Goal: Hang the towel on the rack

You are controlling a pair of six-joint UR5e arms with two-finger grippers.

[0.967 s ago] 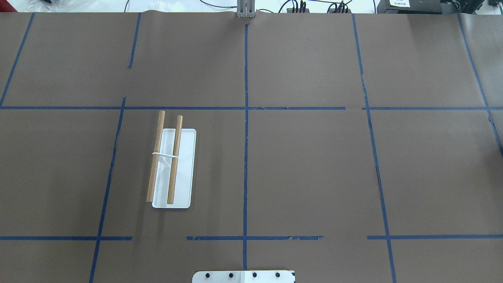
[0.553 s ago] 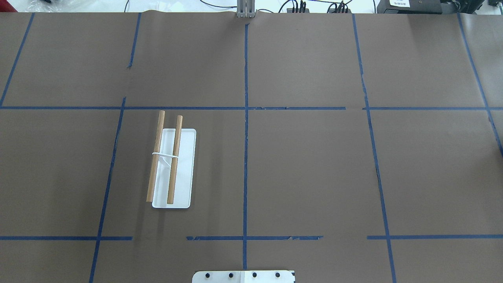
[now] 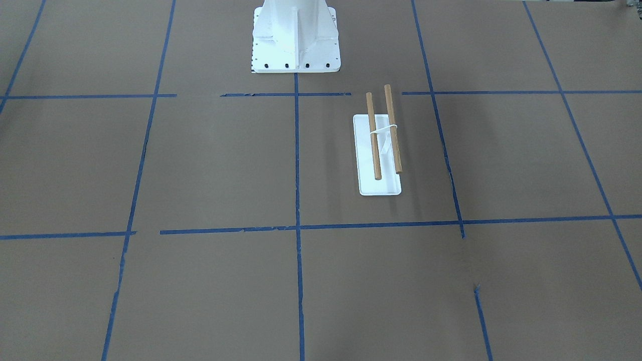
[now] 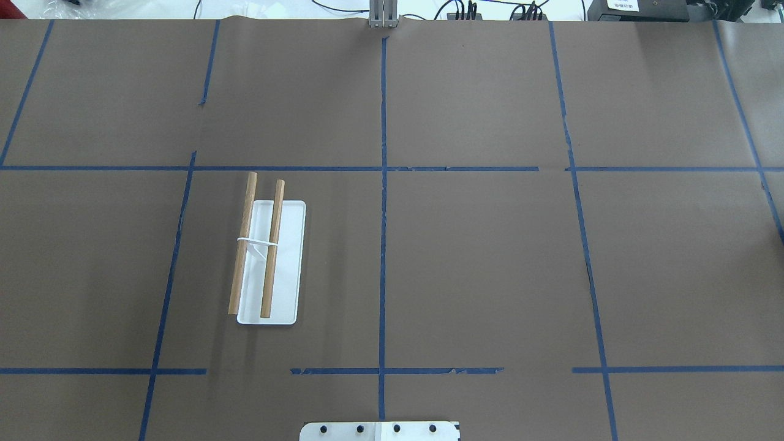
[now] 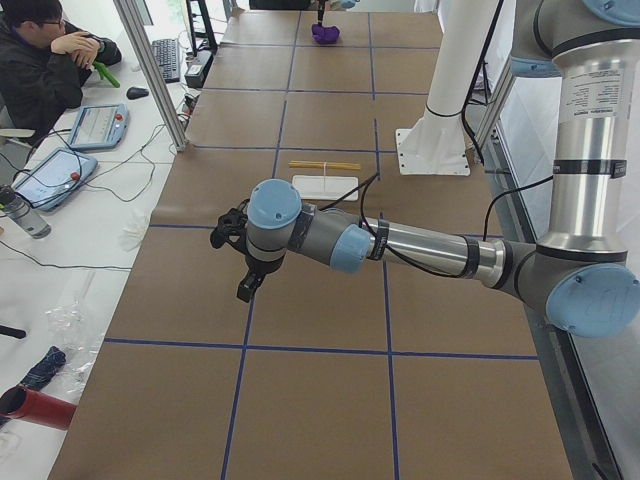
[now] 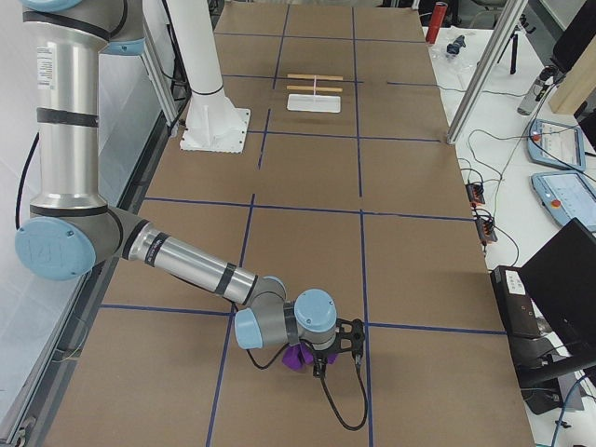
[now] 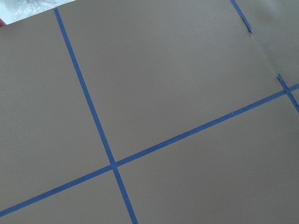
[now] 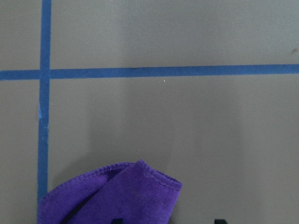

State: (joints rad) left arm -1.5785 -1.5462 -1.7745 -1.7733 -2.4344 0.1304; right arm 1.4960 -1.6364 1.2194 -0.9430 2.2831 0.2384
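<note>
My gripper will lift the purple towel (image 8: 128, 198), which will hang limp and bunched with its layers gaping, because a dark gap (image 8: 87, 200) separates the loose folds.
The rack (image 4: 269, 257) has a flat white base and two parallel brown dowel rods. It stands on the robot's left half of the table, and also shows in the front-facing view (image 3: 379, 145) and both side views (image 5: 325, 180) (image 6: 315, 93). The purple towel (image 8: 112, 196) lies crumpled on the brown table at the far right end (image 6: 300, 356). My right gripper (image 8: 168, 220) is low over the towel, with its two dark fingertips apart at the frame's bottom edge, so it is open. My left gripper (image 5: 243, 290) hangs above the table's left end. I cannot tell if it is open or shut.
The white bolted robot pedestal (image 3: 296, 35) stands at the middle of the robot's table edge. Blue tape lines form a grid on the brown table cover. An operator (image 5: 50, 50) sits beyond the far edge by an aluminium post (image 5: 150, 60). A red bottle (image 6: 437, 17) lies there too.
</note>
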